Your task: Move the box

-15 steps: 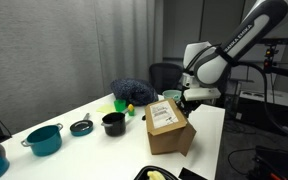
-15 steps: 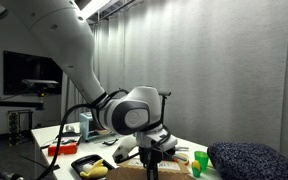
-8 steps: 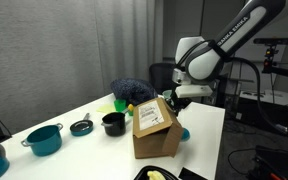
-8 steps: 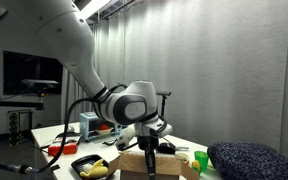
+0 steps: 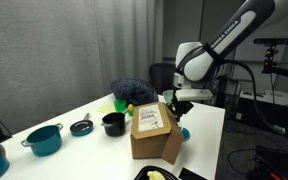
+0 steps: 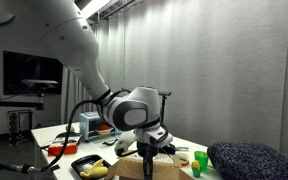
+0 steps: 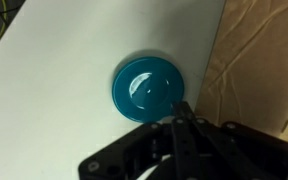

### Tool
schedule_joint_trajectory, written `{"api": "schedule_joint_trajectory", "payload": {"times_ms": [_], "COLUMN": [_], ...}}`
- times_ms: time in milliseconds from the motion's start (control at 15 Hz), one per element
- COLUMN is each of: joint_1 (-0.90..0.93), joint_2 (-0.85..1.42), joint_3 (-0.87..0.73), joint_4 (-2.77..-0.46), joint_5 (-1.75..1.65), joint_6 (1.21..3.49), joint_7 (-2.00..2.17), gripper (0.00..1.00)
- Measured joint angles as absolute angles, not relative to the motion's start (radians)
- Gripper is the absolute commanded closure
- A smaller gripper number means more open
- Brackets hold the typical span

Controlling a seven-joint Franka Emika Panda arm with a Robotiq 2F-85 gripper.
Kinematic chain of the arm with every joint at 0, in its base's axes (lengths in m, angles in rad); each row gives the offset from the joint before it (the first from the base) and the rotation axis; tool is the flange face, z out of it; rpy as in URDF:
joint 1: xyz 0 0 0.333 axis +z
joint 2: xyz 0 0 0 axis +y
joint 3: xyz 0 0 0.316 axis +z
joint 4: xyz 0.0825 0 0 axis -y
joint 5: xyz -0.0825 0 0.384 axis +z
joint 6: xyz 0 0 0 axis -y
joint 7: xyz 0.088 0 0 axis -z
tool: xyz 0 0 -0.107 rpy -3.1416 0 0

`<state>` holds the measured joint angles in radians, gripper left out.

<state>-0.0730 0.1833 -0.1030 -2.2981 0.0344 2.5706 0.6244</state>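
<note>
My closed gripper is pointing down next to the box's jutting flap (image 5: pixel 174 147), near the teal lid, so next I lift clear and go to the box's far edge (image 5: pixel 152 104).
The brown cardboard box (image 5: pixel 154 131) with a white label on top lies on the white table (image 5: pixel 209 120), near the front right edge. It also shows at the bottom of an exterior view (image 6: pixel 126 170) and at the right of the wrist view (image 7: pixel 262 70). My gripper (image 5: pixel 178 106) is shut and empty, its fingertips right by the box's far right corner. I cannot tell if they touch it. In the wrist view the closed fingers (image 7: pixel 183 117) point down between the box and a round teal lid (image 7: pixel 147 88).
A black pot (image 5: pixel 113 123), a small teal pan (image 5: pixel 81 127) and a teal pot (image 5: pixel 44 139) stand left of the box. A dark blue cushion (image 5: pixel 132 91) and green items (image 5: pixel 121 105) lie behind. The table's edge runs close on the right.
The box has slid and turned toward the pots, away from the table's right edge. My gripper has moved the same way beside it and uncovered the teal lid.
</note>
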Motion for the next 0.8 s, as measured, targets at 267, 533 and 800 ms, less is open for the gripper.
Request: {"api": "schedule_joint_trajectory", "payload": {"times_ms": [267, 533, 800], "joint_1": [-0.044, -0.013, -0.032], "joint_2": [0.202, 0.202, 0.174], "joint_3": [-0.089, -0.077, -0.080], "joint_4": [-2.300, -2.295, -2.255], "joint_5": [0.051, 0.055, 0.151], "joint_6": [2.571, 2.571, 2.528], "joint_7": [0.646, 0.652, 0.601], "gripper": [1.00, 1.00, 1.00]}}
